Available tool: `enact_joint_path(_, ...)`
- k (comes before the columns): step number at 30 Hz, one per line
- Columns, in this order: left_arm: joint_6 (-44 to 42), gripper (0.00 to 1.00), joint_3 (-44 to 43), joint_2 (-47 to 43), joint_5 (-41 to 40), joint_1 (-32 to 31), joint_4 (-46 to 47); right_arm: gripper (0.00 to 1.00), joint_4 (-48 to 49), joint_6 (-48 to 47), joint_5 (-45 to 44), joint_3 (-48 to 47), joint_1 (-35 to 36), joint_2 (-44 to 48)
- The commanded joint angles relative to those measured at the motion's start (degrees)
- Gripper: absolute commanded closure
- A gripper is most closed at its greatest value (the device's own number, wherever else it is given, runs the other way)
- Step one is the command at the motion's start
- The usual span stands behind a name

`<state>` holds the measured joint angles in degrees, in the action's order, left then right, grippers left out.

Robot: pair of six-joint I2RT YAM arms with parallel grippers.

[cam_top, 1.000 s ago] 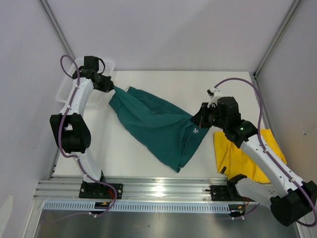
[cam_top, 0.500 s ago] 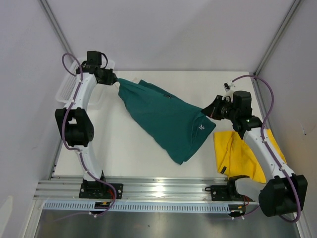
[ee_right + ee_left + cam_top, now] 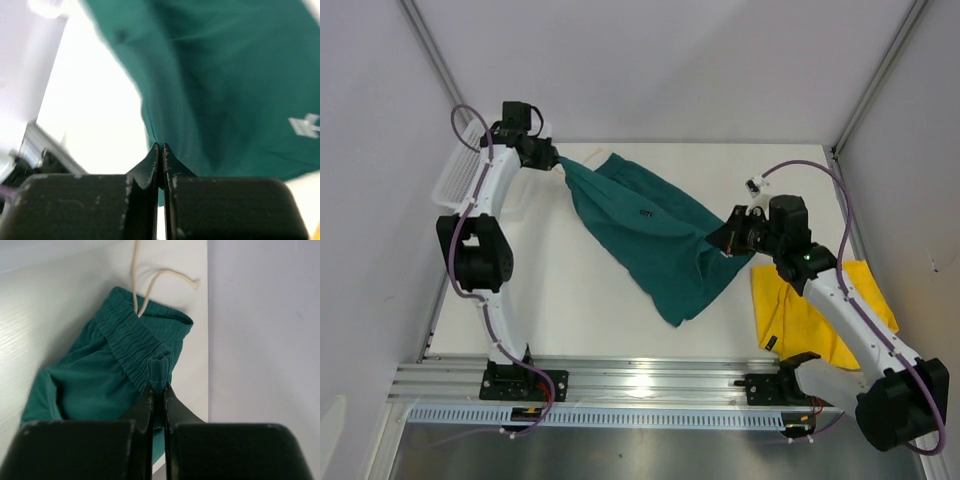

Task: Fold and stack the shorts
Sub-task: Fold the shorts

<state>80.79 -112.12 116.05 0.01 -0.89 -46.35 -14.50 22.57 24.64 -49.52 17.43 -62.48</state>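
Observation:
The held edge of the teal-green shorts (image 3: 665,220) hangs short of the back layer, so the robot's right gripper should move the shorts' edge outward over that layer (image 3: 688,207) before it lowers the edge.
The dark teal-green shorts (image 3: 645,235) hang stretched between my two grippers above the white table. My left gripper (image 3: 556,162) is shut on the elastic waistband (image 3: 131,351) at the back left, with the pale drawstring (image 3: 150,285) trailing beyond it. My right gripper (image 3: 722,240) is shut on the fabric's other edge (image 3: 200,100) near the small white logo (image 3: 306,125). The lower part of the shorts droops toward the table front. The bright yellow shorts (image 3: 815,310) lie crumpled on the table at the right, partly under my right arm.
A white plastic mesh basket (image 3: 460,178) stands at the back left, behind my left arm. White walls close in the table on three sides. A metal rail (image 3: 640,380) runs along the near edge.
The right gripper has swung back left and down with the teal shorts, which now sag more. The left gripper has stayed at the back left, holding the waistband.

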Motion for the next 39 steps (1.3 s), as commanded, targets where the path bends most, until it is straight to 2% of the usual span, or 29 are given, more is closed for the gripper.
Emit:
enact_joint_path(1, -1.69, 1.00, 4.09, -7.58, -0.81, 3.15, 1.87, 1.00, 1.58, -1.04, -1.00, 0.12, 6.19, 5.17)
enact_joint_path(5, -3.88, 1.00, 8.66, -14.25, -0.45, 5.71, 1.52, 1.00, -0.95, -0.60, -8.17, -2.51, 18.66, 7.90)
enact_joint_path(6, -4.50, 1.00, 9.80, -15.58, -0.45, 6.24, 1.70, 1.00, -1.66, -0.42, -10.04, -4.34, 24.78, 7.98)
enact_joint_path(8, -5.12, 1.00, 14.63, -18.04, 2.61, 8.09, 3.10, 1.00, -3.94, -0.51, -16.01, -6.46, 31.05, 7.72)
enact_joint_path(9, -5.82, 1.00, 16.99, -20.49, 3.41, 8.70, 4.06, 1.00, -4.56, -0.51, -18.21, -8.38, 37.09, 7.55)
enact_joint_path(12, -7.84, 1.00, 20.70, -24.80, 3.77, 10.81, 2.77, 1.00, -6.15, -0.07, -24.98, -10.59, 47.12, 6.67)
enact_joint_path(16, -9.69, 1.00, 25.53, -30.77, 2.54, 12.13, 3.18, 1.00, -7.03, 0.28, -33.94, -12.36, 55.23, 6.32)
enact_joint_path(20, -10.48, 1.00, 29.32, -34.83, 1.23, 12.84, 3.81, 1.00, -8.26, 0.02, -35.63, -13.85, 56.75, 7.19)
enact_joint_path(22, -10.39, 1.00, 29.24, -35.19, 0.25, 12.75, 4.33, 1.00, -9.31, -1.21, -36.77, -14.73, 55.53, 7.55)
enact_joint_path(24, -10.04, 1.00, 28.71, -33.44, 0.25, 12.75, 3.99, 1.00, -10.72, -3.30, -34.77, -16.13, 49.66, 7.20)
enact_joint_path(25, -9.78, 1.00, 28.45, -32.48, 0.25, 12.84, 3.72, 1.00, -10.55, -3.93, -29.01, -16.40, 46.50, 7.19)
enact_joint_path(26, -9.26, 1.00, 28.27, -30.73, 0.43, 12.75, 3.37, 1.00, -9.68, -4.37, -24.69, -16.58, 38.55, 7.19)
enact_joint_path(27, -8.82, 1.00, 27.75, -29.92, 0.60, 12.84, 3.28, 1.00, -9.06, -4.72, -19.51, -16.92, 34.12, 6.76)
enact_joint_path(28, -7.68, 1.00, 27.91, -29.31, 1.04, 12.84, 3.46, 1.00, -7.92, -4.73, -11.37, -17.19, 30.16, 6.41)
enact_joint_path(29, -7.32, 1.00, 27.92, -28.17, 1.30, 12.84, 4.41, 1.00, -7.74, -4.90, -8.15, -17.54, 23.24, 5.71)
enact_joint_path(30, -6.80, 1.00, 28.35, -27.72, 1.66, 12.75, 4.95, 1.00, -7.65, -5.16, -2.99, -18.50, 20.39, 4.05)
enact_joint_path(32, -5.21, 1.00, 28.36, -26.32, 1.66, 12.84, 6.44, 1.00, -7.74, -5.34, 0.83, -19.47, 13.55, 1.93)
enact_joint_path(36, -3.10, 1.00, 26.87, -22.99, 1.31, 12.31, 7.15, 1.00, -4.05, -3.85, 9.79, -18.87, 5.71, -2.99)
enact_joint_path(39, -1.26, 1.00, 23.88, -19.39, 1.57, 11.96, 7.15, 1.00, -0.62, -2.62, 12.17, -18.42, 1.92, -6.68)
